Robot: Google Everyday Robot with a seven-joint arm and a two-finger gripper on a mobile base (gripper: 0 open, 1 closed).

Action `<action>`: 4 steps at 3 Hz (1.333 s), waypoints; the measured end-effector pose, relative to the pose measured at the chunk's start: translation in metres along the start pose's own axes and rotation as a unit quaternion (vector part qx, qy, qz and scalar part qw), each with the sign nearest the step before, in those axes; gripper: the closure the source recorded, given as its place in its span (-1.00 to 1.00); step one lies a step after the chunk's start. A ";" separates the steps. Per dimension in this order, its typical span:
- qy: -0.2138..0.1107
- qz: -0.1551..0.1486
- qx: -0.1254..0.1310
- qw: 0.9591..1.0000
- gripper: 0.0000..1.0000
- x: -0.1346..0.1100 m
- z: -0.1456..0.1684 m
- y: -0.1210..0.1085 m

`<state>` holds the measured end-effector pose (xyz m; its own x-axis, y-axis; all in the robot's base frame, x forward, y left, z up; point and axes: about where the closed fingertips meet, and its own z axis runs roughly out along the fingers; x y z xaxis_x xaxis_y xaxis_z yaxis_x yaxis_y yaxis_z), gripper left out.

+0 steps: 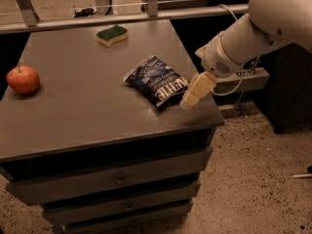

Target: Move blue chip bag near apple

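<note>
The blue chip bag (158, 81) will crumple in my gripper and stay creased when I carry it, because wrinkles and thin pointed edges (129, 79) show.
The blue chip bag (158, 80) lies flat on the grey cabinet top (83, 96), right of centre, its white "KETTLE" lettering facing up. The red-orange apple (23, 79) sits at the far left edge of the top, well away from the bag. My gripper (194, 92) hangs from the white arm (265, 26) on the right. Its cream tip is just right of the bag's near end, low over the top's right side, and holds nothing.
A green-and-yellow sponge (112, 34) lies at the back of the cabinet top. A metal rail (122, 17) runs behind it. Drawers (117, 182) sit below the top. A speckled floor (258, 179) lies to the right, with a dark unit (287, 91) beside the arm.
</note>
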<state>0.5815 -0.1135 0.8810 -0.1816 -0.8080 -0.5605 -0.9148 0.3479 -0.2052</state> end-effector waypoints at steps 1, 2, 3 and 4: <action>-0.018 0.014 -0.009 1.000 -1.00 -0.007 0.028 -0.005; -0.029 0.029 -0.022 0.999 -0.71 -0.013 0.047 -0.005; -0.036 0.043 -0.032 0.998 -0.24 -0.016 0.058 -0.005; -0.045 0.047 -0.034 0.997 0.21 -0.024 0.057 -0.007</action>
<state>0.6128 -0.0700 0.8503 -0.2372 -0.7260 -0.6455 -0.9183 0.3844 -0.0949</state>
